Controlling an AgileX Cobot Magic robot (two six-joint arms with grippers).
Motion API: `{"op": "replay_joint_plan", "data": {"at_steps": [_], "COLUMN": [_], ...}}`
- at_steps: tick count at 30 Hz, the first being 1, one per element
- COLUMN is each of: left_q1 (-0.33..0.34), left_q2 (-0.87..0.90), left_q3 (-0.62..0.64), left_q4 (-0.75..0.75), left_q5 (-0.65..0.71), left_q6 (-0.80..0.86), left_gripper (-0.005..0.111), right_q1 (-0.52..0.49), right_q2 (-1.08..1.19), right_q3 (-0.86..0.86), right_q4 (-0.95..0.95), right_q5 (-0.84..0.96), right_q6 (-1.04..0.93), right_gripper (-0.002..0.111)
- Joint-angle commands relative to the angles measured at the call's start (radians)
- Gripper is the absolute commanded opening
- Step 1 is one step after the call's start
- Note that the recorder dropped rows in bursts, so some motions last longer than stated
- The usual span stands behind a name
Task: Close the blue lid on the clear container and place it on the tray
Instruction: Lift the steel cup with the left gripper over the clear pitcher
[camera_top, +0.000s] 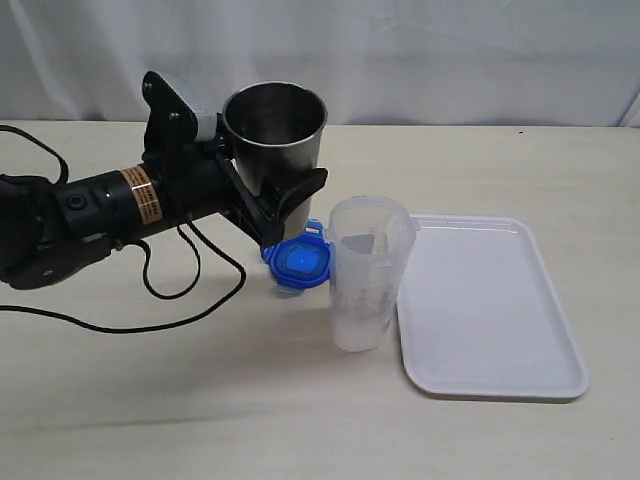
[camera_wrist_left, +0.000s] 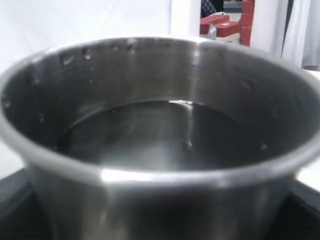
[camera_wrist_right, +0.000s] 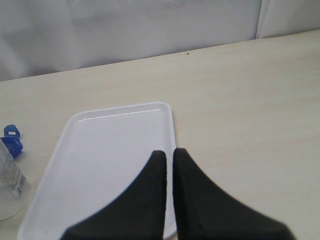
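Observation:
My left gripper has the steel cup's base (camera_top: 297, 226) hanging level with the clear container's rim, so it should raise the cup higher before it tips the cup over the container's opening (camera_top: 369, 222).
The clear container (camera_top: 366, 285) stands upright and uncovered on the table, just left of the white tray (camera_top: 490, 310). The blue lid (camera_top: 300, 262) lies flat on the table just behind and left of the container. My left gripper (camera_top: 280, 200) is shut on a steel cup (camera_top: 275, 135), held upright above the table over the lid's far side. In the left wrist view the steel cup (camera_wrist_left: 160, 140) fills the picture, with droplets on its inner wall. My right gripper (camera_wrist_right: 170, 156) is shut and empty, hovering on the near side of the tray (camera_wrist_right: 110, 150).
A black cable (camera_top: 170, 300) from the left arm loops over the table left of the lid. In the right wrist view the blue lid (camera_wrist_right: 11, 137) and the clear container (camera_wrist_right: 10, 180) show at the picture's edge. A white curtain backs the table.

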Motion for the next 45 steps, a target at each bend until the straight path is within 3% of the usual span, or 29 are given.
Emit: {"op": "replay_joint_plan", "data": {"at_steps": [1,6,30,45], "left_q1": [-0.040,-0.041,-0.041,-0.041], "left_q2": [-0.020,-0.020,-0.018,0.003], "left_q3": [-0.051,-0.085,-0.085,-0.134], "left_q4": [-0.064,-0.061,-0.063,-0.125], "left_q5": [0.008,0.056,0.050,0.021], "left_q6": [0.031,0.038,0.148,-0.021], "left_gripper": [0.000,0.000,0.000,0.000], "right_q1": [-0.001,-0.001,-0.001,-0.001], "right_q2": [-0.005,-0.005,-0.005,-0.005], "right_q3": [0.002,0.002,0.002,0.002], "right_q4": [0.000,0.000,0.000,0.000], "right_q5": [-0.004,-0.004,-0.004,-0.004], "right_q6": [0.001,0.001,0.001,0.001], "right_gripper": [0.005,0.005,0.005,0.005]}}
